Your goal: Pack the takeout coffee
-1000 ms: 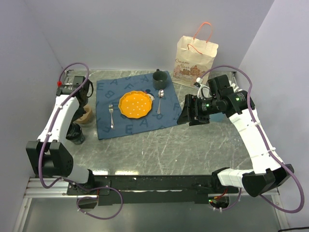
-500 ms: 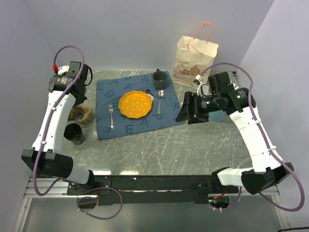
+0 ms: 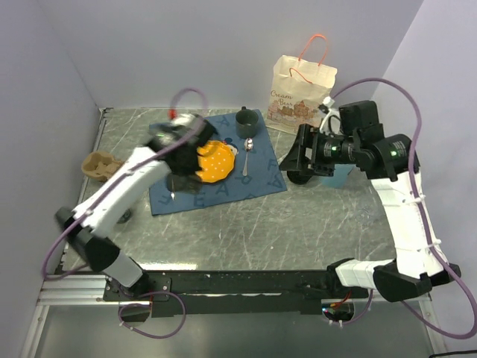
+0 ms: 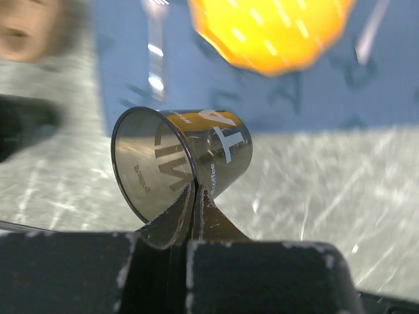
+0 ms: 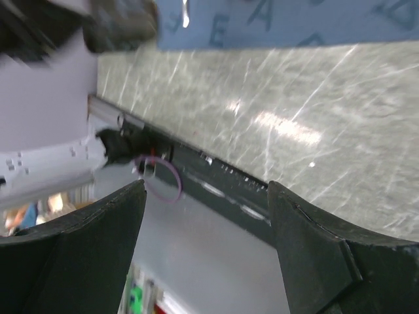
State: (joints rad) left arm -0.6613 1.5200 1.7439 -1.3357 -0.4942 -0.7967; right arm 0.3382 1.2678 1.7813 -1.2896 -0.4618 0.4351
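Observation:
The dark cup's opening [image 4: 154, 165] faces up and the counter before the placemat [image 3: 229, 225] is clear. My left gripper should go on bringing the cup there until the cup's base stands.
My left gripper [image 3: 179, 183] hangs over the near edge of the blue placemat [image 3: 261, 175]. It is shut on the rim of a dark takeout coffee cup [image 4: 216, 147] with white lettering. The cup is tilted, its open mouth toward the wrist camera, and the left gripper [image 4: 195, 193] has one finger inside and one outside the cup. The paper bag [image 3: 300, 93] with red handles stands upright at the back right. My right gripper [image 3: 292, 158] is open and empty, raised in front of the bag; it also shows in the right wrist view [image 5: 206, 216].
A brown cardboard cup carrier [image 3: 100, 165] lies at the far left. A dark object [image 3: 123, 216] sits near the left arm. On the placemat are an orange plate [image 3: 218, 158], a spoon [image 3: 248, 153] and a dark mug [image 3: 246, 119]. A light blue cup [image 3: 341, 176] stands behind the right arm.
My left arm has swung from the far left to over the placemat, now carrying the dark cup. The cardboard carrier has stayed in place. My right gripper has risen slightly.

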